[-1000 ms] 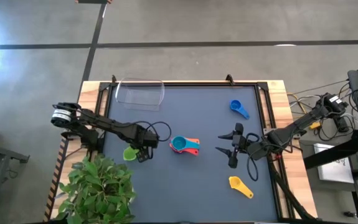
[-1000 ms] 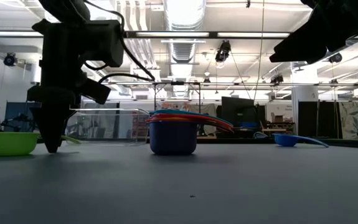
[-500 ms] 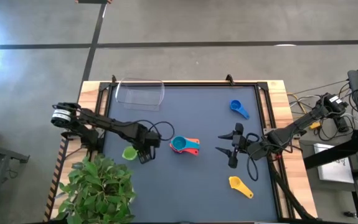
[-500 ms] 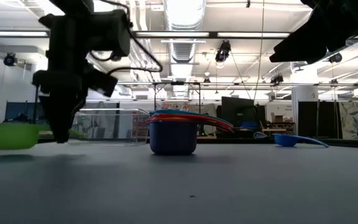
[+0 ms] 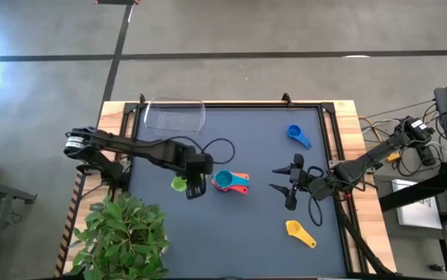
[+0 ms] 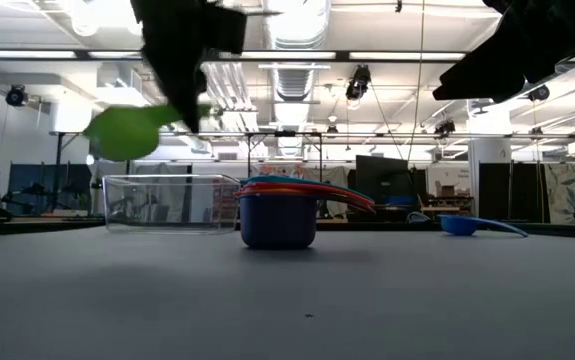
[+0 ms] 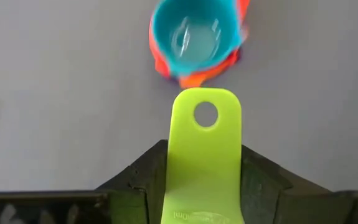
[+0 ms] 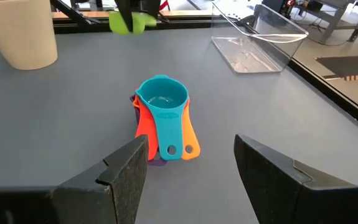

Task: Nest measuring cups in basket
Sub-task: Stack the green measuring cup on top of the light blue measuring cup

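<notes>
The green cup's handle (image 7: 204,149) and the teal handle point in the same direction. So my left gripper should go on carrying until the green bowl is in the teal cup (image 5: 224,178).
My left gripper (image 5: 194,185) is shut on the green measuring cup (image 5: 179,183), just left of a nested stack (image 5: 227,181) whose top cup is teal, with orange, red and purple beneath. The low view shows the green cup (image 6: 127,130) high above the table. The stack (image 7: 194,40) stands on its base. The blue cup (image 5: 297,136) lies far right, and the yellow cup (image 5: 301,232) lies near right. The clear basket (image 5: 175,115) stands at the far left edge. My right gripper (image 5: 289,185) hovers open, right of the stack. My left gripper pinches the green cup's flat handle (image 7: 202,168) between its two fingers (image 7: 138,183), one on each long edge. The handle's free end with the hole (image 7: 205,114) sticks out past them toward the stack. The cup is lifted clear and tilted, its bowl (image 6: 122,132) beside and below the fingers.
A potted plant (image 5: 122,233) overhangs the table's near left corner, and its cream pot (image 8: 20,31) shows in the right wrist view. Bare grey tabletop lies between the stack and the basket (image 8: 259,43). Cables and gear sit beyond the right edge.
My left gripper has lifted the green cup off the table and carried it up and toward the table's right, close to the nested stack. The cup, resting on the table a second ago, now hangs clear and tilted.
</notes>
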Tool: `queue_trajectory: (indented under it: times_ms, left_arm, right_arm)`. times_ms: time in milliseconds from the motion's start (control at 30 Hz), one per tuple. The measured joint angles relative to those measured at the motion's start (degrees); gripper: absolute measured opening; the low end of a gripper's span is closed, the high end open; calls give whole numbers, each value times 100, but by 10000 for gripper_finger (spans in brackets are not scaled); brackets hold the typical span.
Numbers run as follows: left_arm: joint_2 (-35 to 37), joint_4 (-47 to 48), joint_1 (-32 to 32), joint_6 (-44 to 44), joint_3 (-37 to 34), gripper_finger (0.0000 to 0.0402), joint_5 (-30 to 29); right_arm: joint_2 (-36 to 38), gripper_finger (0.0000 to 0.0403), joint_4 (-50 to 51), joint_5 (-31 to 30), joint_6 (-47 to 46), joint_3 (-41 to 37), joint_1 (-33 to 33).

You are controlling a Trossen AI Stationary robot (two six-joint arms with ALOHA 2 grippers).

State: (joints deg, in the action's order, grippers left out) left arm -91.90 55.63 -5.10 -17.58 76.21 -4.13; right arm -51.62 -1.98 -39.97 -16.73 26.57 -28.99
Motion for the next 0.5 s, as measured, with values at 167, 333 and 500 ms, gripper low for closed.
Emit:
queue_trajectory:
  times_ms: [167,333,500]
  left_arm:
    - [-254,-77,45,463,552,139,-90]
    - [-803,-432,32,1157,1411,136,-84]
    - [-1516,-199,132,1728,2265,137,64]
  right_arm:
    - [0,226,-2,0,9,0,0]
    - [-2,226,-2,-7,18,0,0]
    - [-2,226,16,-7,23,0,0]
